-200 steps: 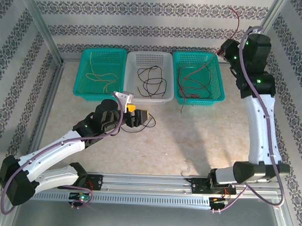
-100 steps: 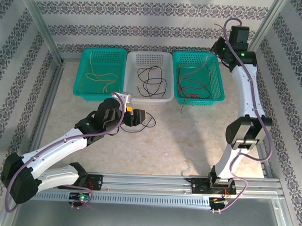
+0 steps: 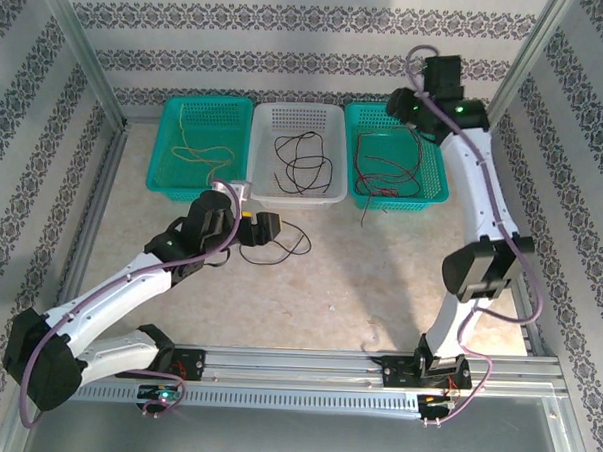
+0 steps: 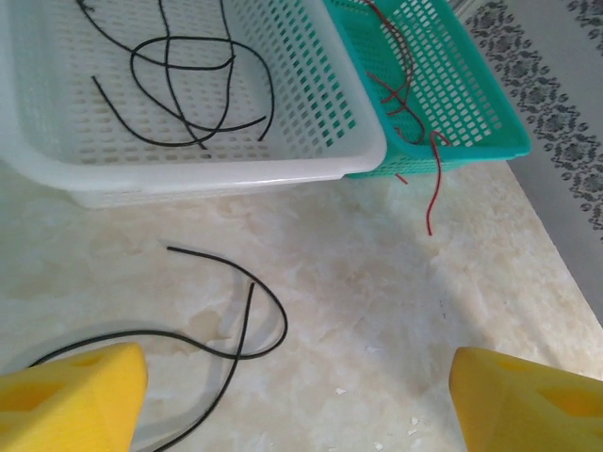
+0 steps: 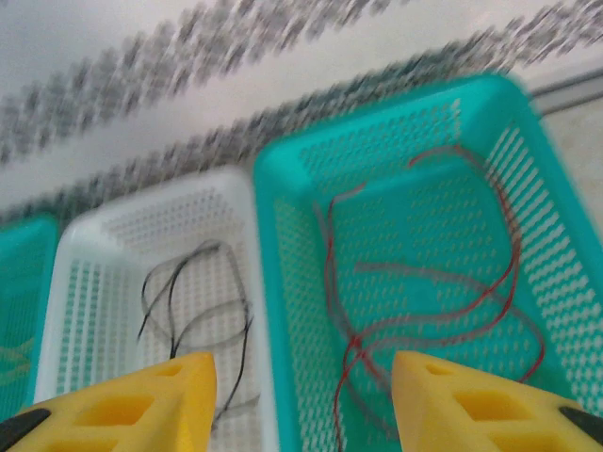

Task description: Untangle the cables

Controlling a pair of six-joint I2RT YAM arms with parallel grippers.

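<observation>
One end of the black cable lies over the cable's own loop (image 4: pixel 237 356). My right gripper should lift that end (image 4: pixel 252 287) clear and hand it to my left gripper.
One loose black cable (image 3: pixel 283 248) lies curled on the table; in the left wrist view the black cable (image 4: pixel 234 325) loops just ahead of my left finger (image 4: pixel 71 395). My left gripper (image 3: pixel 263 224) hovers over it, open and empty (image 4: pixel 297 405). Red cables (image 3: pixel 389 165) lie in the right teal basket (image 3: pixel 438 197), one end (image 4: pixel 433 193) hanging over its front rim. More black cables (image 3: pixel 302 161) rest in the white basket (image 3: pixel 328 197). Yellow cables (image 3: pixel 203 152) lie in the left teal basket (image 3: pixel 159 175). My right gripper (image 3: pixel 402 105) hangs open above the red cables (image 5: pixel 443 311), holding nothing (image 5: pixel 301 405).
The three baskets stand in a row along the back wall. Aluminium frame posts rise at both back corners (image 3: pixel 84 56). The marbled table (image 3: pixel 359 289) stretches between the baskets and the arm bases. Purple arm cords (image 3: pixel 230 258) run along both arms.
The right arm swung left and down from high at the back right to over the right teal basket; the red cable it lifted now lies in the basket. The left gripper shifted slightly left.
</observation>
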